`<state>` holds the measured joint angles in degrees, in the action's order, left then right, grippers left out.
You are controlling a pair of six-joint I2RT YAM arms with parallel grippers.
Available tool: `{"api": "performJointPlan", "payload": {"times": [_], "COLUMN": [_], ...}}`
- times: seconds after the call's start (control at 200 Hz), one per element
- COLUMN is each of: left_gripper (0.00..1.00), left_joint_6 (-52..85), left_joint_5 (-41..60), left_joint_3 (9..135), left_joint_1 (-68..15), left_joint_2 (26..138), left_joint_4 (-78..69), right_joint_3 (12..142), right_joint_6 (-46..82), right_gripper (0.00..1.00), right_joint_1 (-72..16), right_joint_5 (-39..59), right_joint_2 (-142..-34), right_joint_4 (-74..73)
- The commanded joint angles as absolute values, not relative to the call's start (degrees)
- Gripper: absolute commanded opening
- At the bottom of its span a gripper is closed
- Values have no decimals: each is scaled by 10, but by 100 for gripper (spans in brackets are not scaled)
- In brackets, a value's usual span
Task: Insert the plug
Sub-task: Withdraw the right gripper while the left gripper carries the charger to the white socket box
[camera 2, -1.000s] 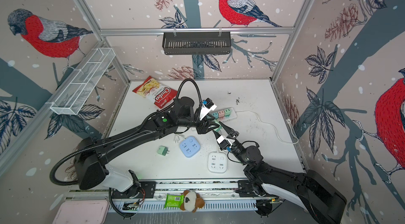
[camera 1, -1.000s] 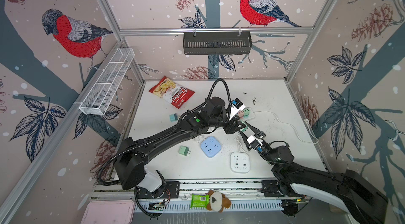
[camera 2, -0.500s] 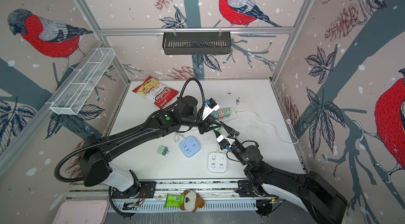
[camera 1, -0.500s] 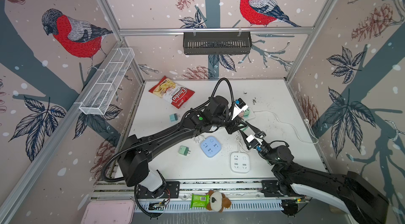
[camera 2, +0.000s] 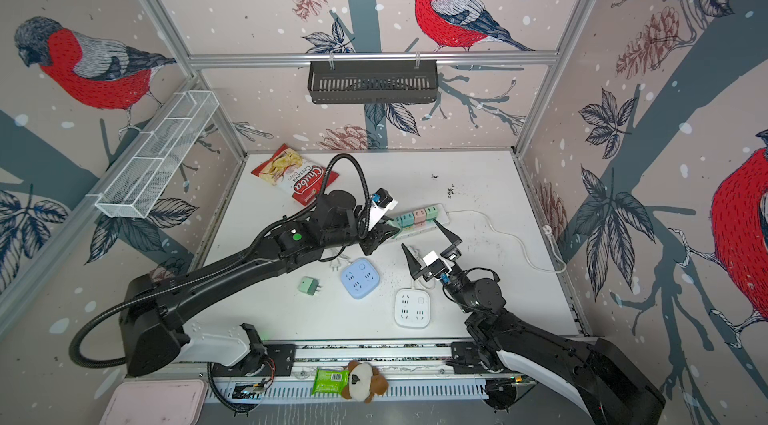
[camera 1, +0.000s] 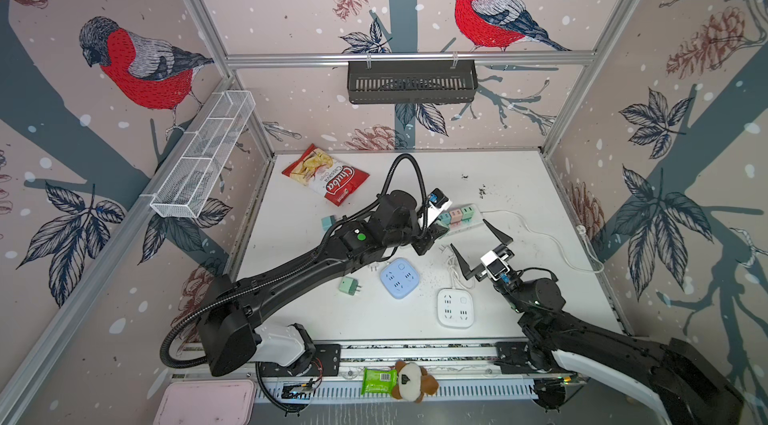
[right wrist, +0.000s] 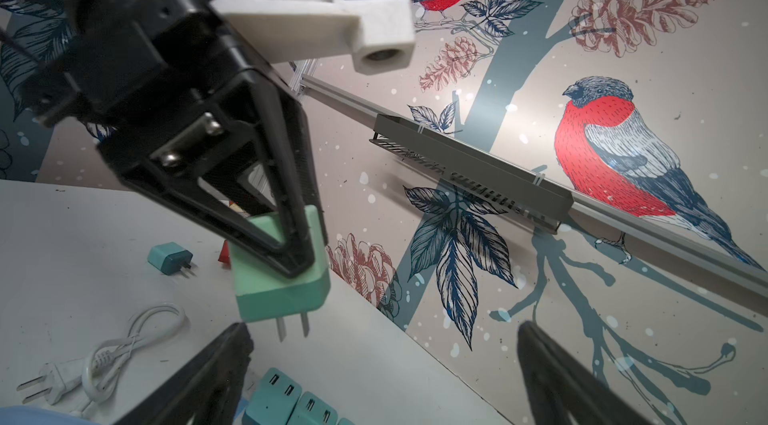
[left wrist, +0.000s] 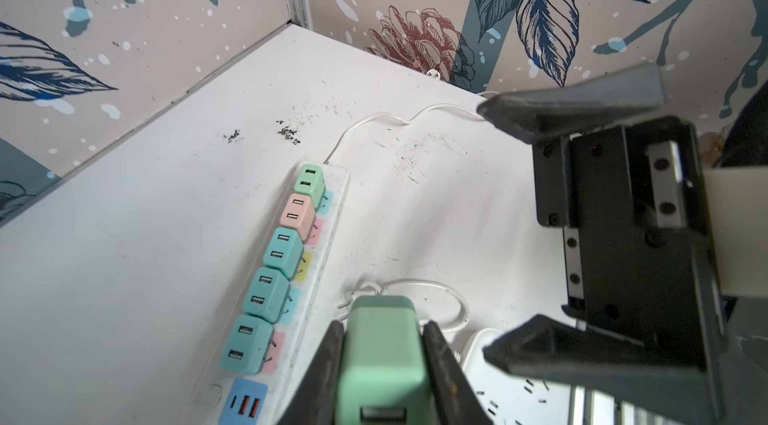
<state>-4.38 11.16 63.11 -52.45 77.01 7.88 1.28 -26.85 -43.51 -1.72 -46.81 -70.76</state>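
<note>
The white power strip (left wrist: 283,252) is full of plugs up to its USB end, so next my left gripper brings the mint-green plug over to the white square socket (camera 1: 456,309).
A mint-green plug (left wrist: 382,352) sits between my left gripper's (left wrist: 382,329) jaws, which are shut on its sides. In the right wrist view the plug (right wrist: 278,290) hangs with its two prongs pointing down, above the table and just off the near end of the white power strip (left wrist: 334,211). Several pastel plugs (left wrist: 274,252) fill the strip in a row. In both top views the left gripper (camera 1: 432,236) (camera 2: 376,238) hovers by the strip (camera 1: 465,222). My right gripper (camera 1: 478,244) (camera 2: 430,246) (right wrist: 380,381) stands wide open just right of it, holding nothing.
A blue square socket (camera 1: 399,278), a white square socket (camera 1: 455,307) and a loose white cable (camera 1: 451,263) lie in front of the grippers. A green plug (camera 1: 348,286), a teal plug (camera 1: 328,222) and a chip bag (camera 1: 326,177) lie to the left. The strip's cord (camera 1: 552,240) runs right.
My right gripper has let go of the green plug and sprung wide open. The left gripper has shut on the plug and now holds it alone.
</note>
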Motion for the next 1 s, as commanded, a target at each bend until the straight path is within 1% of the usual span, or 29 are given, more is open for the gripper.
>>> {"api": "performJointPlan", "payload": {"times": [0.0, 0.12, 0.255, 0.44, 0.65, 0.851, 0.991], "left_gripper": [0, 0, 0, 0, 0, 0, 0], "left_joint_6": [-114, -138, -156, -179, -214, -220, -209], "left_joint_5": [92, 122, 145, 166, 147, 111, 99], "left_joint_3": [602, 592, 602, 650, 712, 778, 795], "left_joint_1": [-526, -527, -530, -549, -600, -650, -675], "left_joint_2": [743, 731, 748, 805, 886, 963, 984], "left_joint_4": [18, 20, 36, 102, 185, 262, 273], "right_joint_3": [11, 13, 32, 69, 102, 114, 139], "right_joint_6": [-232, -189, -120, -11, 115, 146, 146], "right_gripper": [100, 100, 100, 100, 100, 100, 100], "right_joint_1": [-420, -387, -332, -246, -152, -132, -131], "right_joint_5": [-33, -60, -97, -139, -156, -167, -167], "right_joint_2": [-468, -470, -484, -532, -590, -646, -690], "right_joint_4": [-743, -751, -728, -680, -627, -642, -644]}}
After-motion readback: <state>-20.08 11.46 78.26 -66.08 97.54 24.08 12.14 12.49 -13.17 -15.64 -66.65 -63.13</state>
